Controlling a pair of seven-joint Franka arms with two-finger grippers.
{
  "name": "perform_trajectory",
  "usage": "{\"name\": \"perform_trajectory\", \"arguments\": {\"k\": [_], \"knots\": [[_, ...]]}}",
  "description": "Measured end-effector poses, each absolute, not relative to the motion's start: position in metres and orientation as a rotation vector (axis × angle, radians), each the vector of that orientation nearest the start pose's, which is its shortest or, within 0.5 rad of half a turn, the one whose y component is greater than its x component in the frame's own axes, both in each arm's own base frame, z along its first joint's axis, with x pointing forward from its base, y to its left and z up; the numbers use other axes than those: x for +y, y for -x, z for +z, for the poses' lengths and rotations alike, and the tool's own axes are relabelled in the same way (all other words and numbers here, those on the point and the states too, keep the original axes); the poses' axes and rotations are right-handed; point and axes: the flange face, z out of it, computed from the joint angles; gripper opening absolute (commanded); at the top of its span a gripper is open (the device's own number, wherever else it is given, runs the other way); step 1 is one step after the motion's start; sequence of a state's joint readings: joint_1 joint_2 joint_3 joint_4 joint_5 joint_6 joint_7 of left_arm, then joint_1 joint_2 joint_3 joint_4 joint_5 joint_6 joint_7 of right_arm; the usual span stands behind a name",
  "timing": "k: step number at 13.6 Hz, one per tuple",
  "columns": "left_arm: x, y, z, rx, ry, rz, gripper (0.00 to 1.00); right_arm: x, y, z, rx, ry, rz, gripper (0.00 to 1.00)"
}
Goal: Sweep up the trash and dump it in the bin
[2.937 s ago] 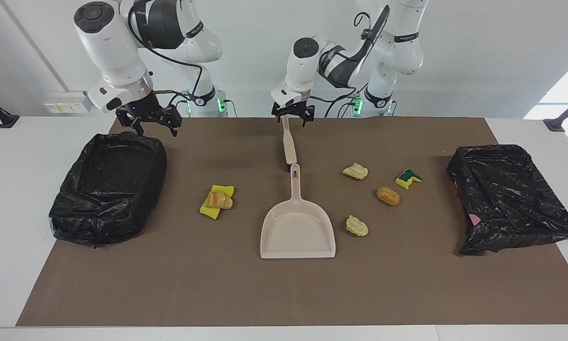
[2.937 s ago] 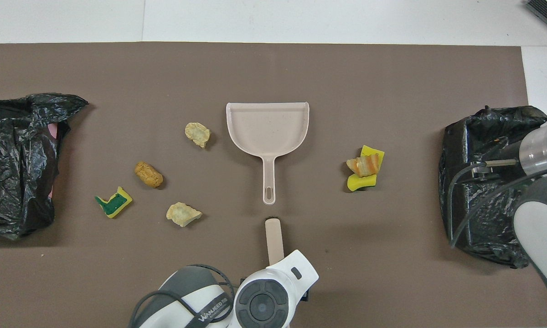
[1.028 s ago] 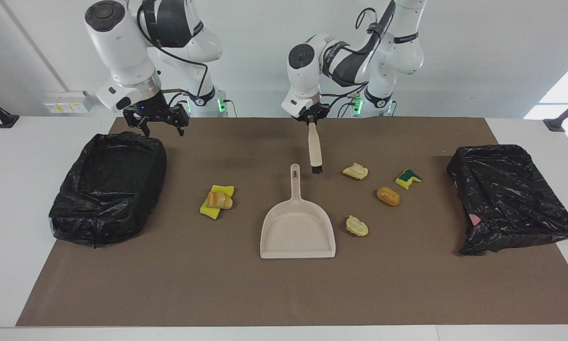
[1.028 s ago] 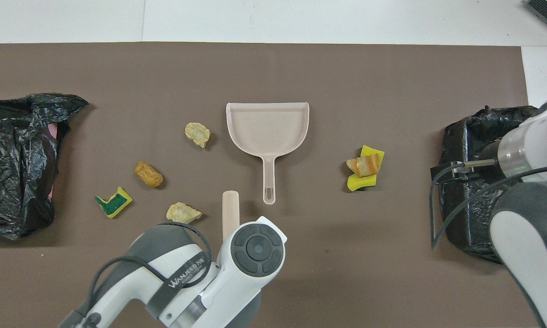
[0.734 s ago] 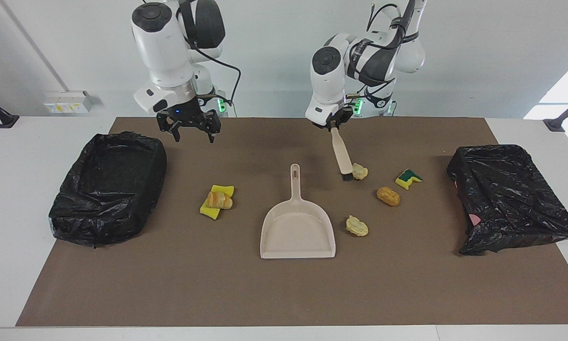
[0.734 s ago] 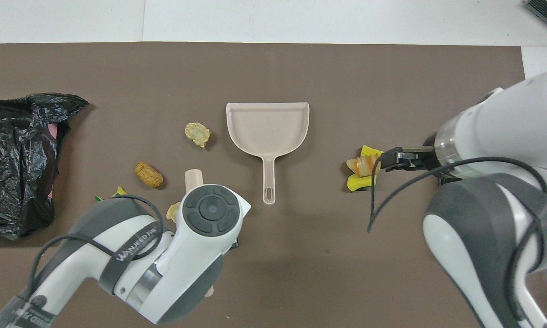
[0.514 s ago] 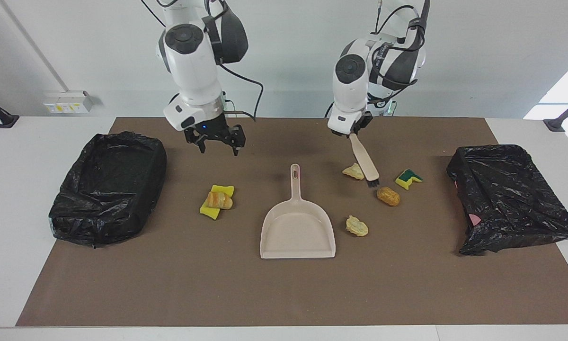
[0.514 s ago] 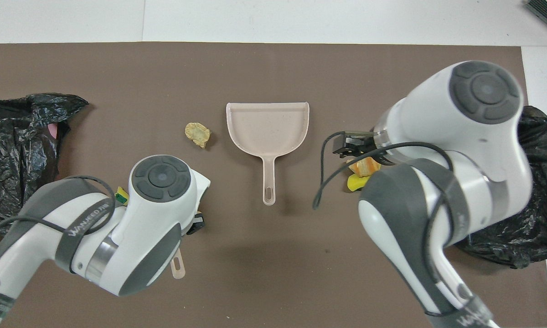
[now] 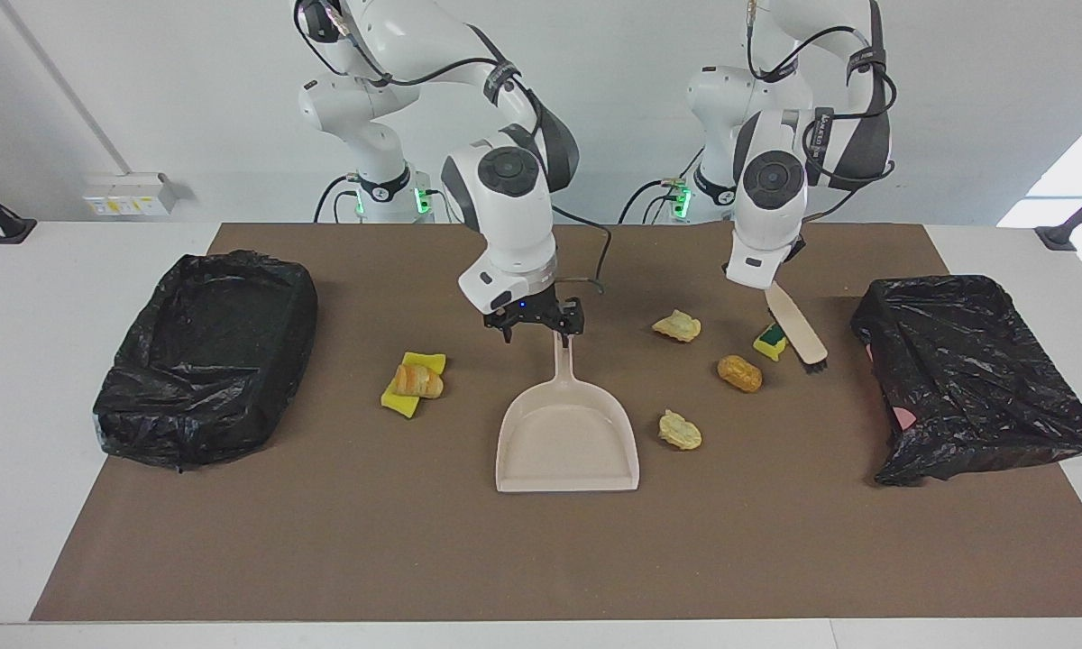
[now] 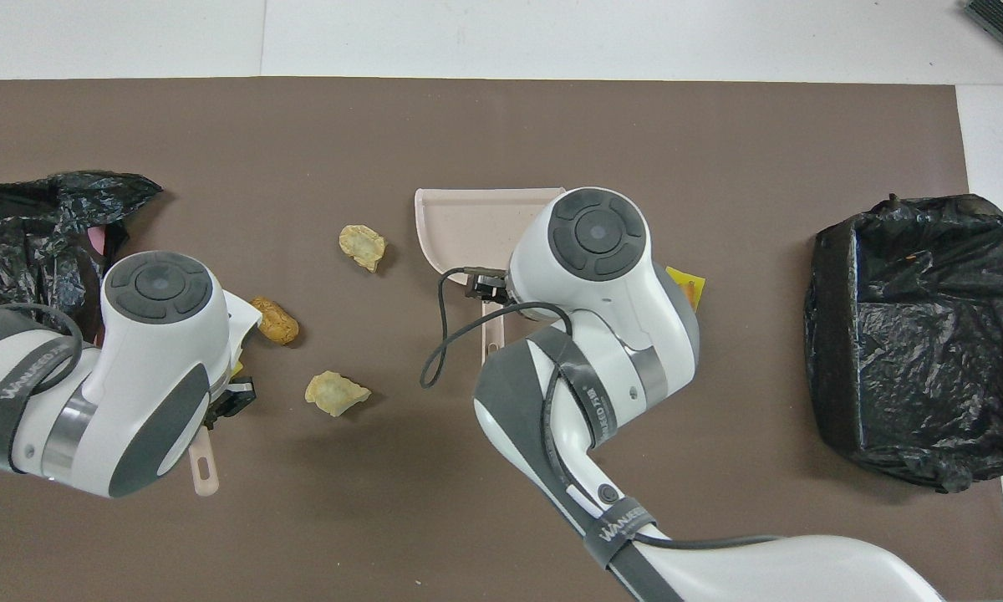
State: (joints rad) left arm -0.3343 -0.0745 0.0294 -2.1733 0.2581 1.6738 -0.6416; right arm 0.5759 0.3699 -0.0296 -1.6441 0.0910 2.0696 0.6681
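The dustpan's wide edge (image 9: 567, 486) faces past the trash. Next, my right gripper grabs the dustpan's handle (image 9: 563, 361) and turns that edge toward the trash before my left gripper sweeps.
The beige dustpan (image 9: 566, 437) lies mid-mat with its handle pointing toward the robots. My right gripper (image 9: 541, 335) hangs open over the handle's end. My left gripper (image 9: 769, 287) is shut on the beige brush (image 9: 798, 332), which slants down with its bristles just above the mat beside the green-sided sponge bit (image 9: 769, 341). Other trash lies between dustpan and brush: two pale pastry lumps (image 9: 677, 325) (image 9: 680, 430) and a golden-brown lump (image 9: 739, 373). A croissant-like piece on a yellow sponge (image 9: 413, 379) lies toward the right arm's end. In the overhead view the arms partly hide both grippers; the brush handle's end (image 10: 205, 468) shows.
A bin lined with a black bag (image 9: 207, 351) stands at the right arm's end of the brown mat. Another black-bagged bin (image 9: 974, 379) stands at the left arm's end, close to the brush's bristles. White table (image 9: 18, 361) surrounds the mat.
My right arm has swung from beside its bin to over the dustpan handle. My left arm has carried the brush from beside the handle past the trash to the green-sided sponge.
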Motion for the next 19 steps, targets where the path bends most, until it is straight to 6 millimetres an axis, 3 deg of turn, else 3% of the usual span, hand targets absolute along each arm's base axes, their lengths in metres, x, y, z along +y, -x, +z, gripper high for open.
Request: {"name": "perform_trajectory", "arguments": {"k": [4,5,6,7,9,12,15,17,19], "knots": [[-0.064,-0.425,0.368,-0.369,2.760,0.304,0.00,0.385,-0.553,0.360,0.121,3.069,-0.003,1.00],[-0.049,-0.419,0.364,-0.324,2.787,0.303,0.00,0.385,-0.550,0.353,0.050,3.080,0.010,0.84],[-0.036,-0.415,0.364,-0.263,2.813,0.305,0.00,0.383,-0.550,0.350,0.003,3.084,0.016,0.30],[-0.027,-0.415,0.364,-0.214,2.831,0.301,0.00,0.380,-0.552,0.349,-0.021,3.086,0.015,0.00],[-0.028,-0.417,0.362,-0.161,2.856,0.273,0.00,0.378,-0.553,0.349,-0.023,3.086,0.015,0.00],[-0.047,-0.421,0.350,-0.103,2.902,0.240,0.00,0.376,-0.555,0.349,-0.017,3.086,0.014,0.00],[-0.072,-0.426,0.336,-0.024,2.980,0.232,0.00,0.369,-0.560,0.352,-0.235,3.075,0.001,0.00],[-0.097,-0.424,0.337,0.016,3.025,0.216,0.00,0.341,-0.574,0.370,-0.442,3.053,-0.010,0.00],[-0.125,-0.417,0.338,0.069,3.057,0.218,0.00,0.292,-0.584,0.404,-0.716,3.005,0.034,0.00]]}}
